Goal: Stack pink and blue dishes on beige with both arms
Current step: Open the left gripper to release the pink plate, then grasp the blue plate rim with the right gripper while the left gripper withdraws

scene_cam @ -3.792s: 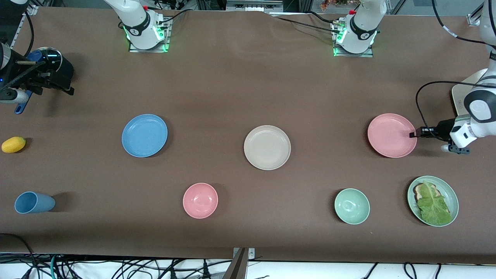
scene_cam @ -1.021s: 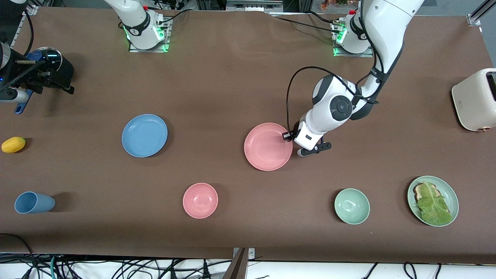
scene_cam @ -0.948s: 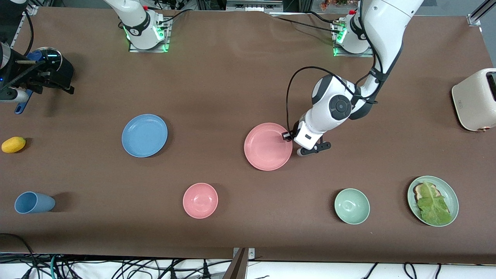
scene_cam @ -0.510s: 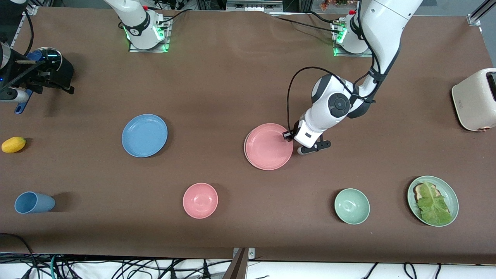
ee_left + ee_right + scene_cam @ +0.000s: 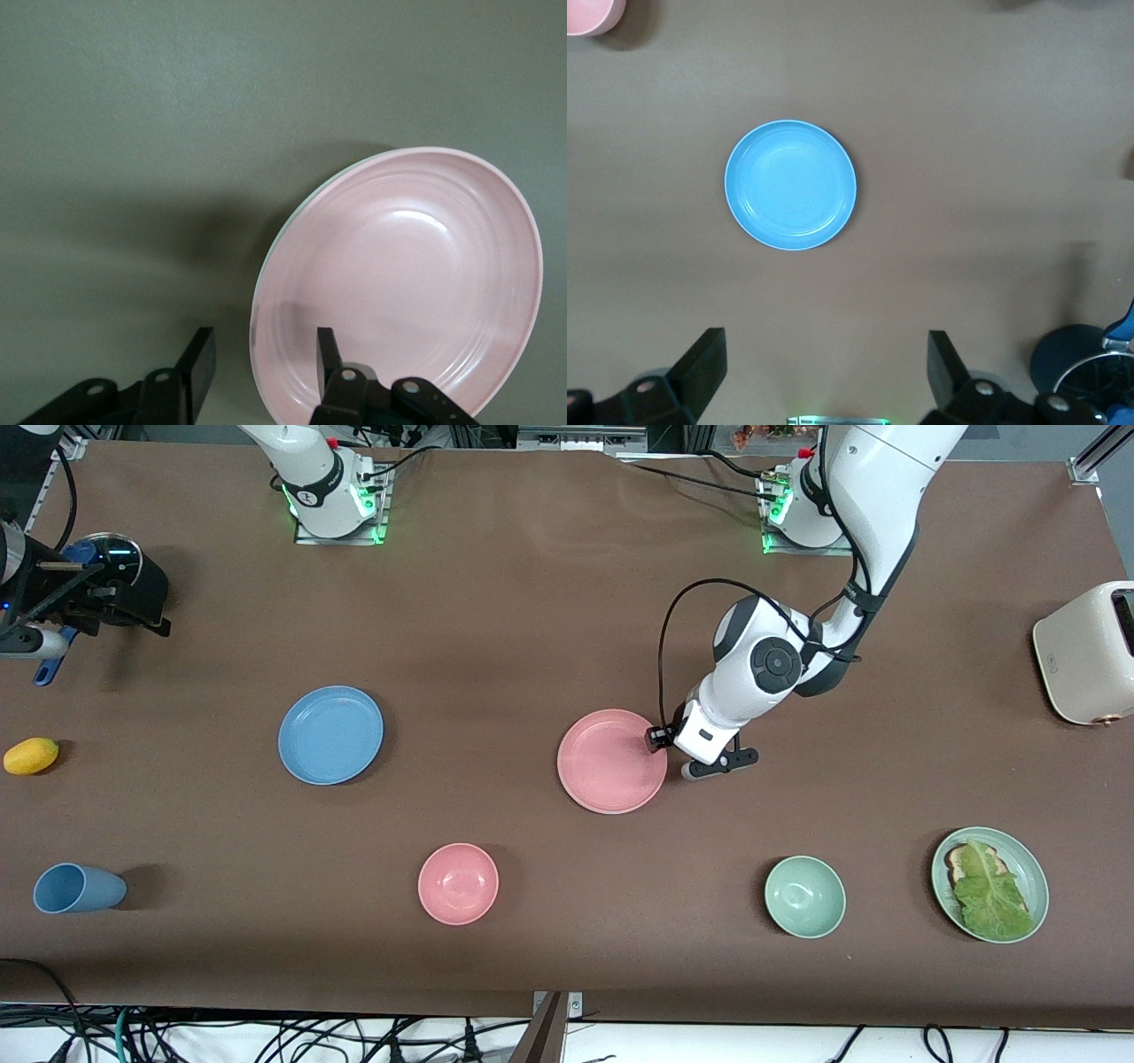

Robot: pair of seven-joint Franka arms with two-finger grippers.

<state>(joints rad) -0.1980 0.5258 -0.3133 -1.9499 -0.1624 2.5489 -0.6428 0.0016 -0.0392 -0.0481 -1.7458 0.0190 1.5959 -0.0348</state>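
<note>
The blue plate and the pink plate have rims of the same width, so the blue plate should nest on the pink plate and cover it almost completely when I lower it.
The pink plate lies on the beige plate at the table's middle. Only a thin pale rim of the beige plate shows under it in the left wrist view. My left gripper is open at the pink plate's edge toward the left arm's end. One finger is over the plate's inside and the other finger is outside the rim. The blue plate lies flat toward the right arm's end. My right gripper waits open high above the table, with the blue plate far below it.
Nearer the front camera stand a pink bowl, a green bowl, a green plate with lettuce and a tipped blue cup. A lemon and a dark pot sit at the right arm's end, a toaster at the left arm's.
The left arm carried the pink plate from its end of the table to the beige plate. In the last half second the plate settled squarely onto it. The right arm has not moved.
</note>
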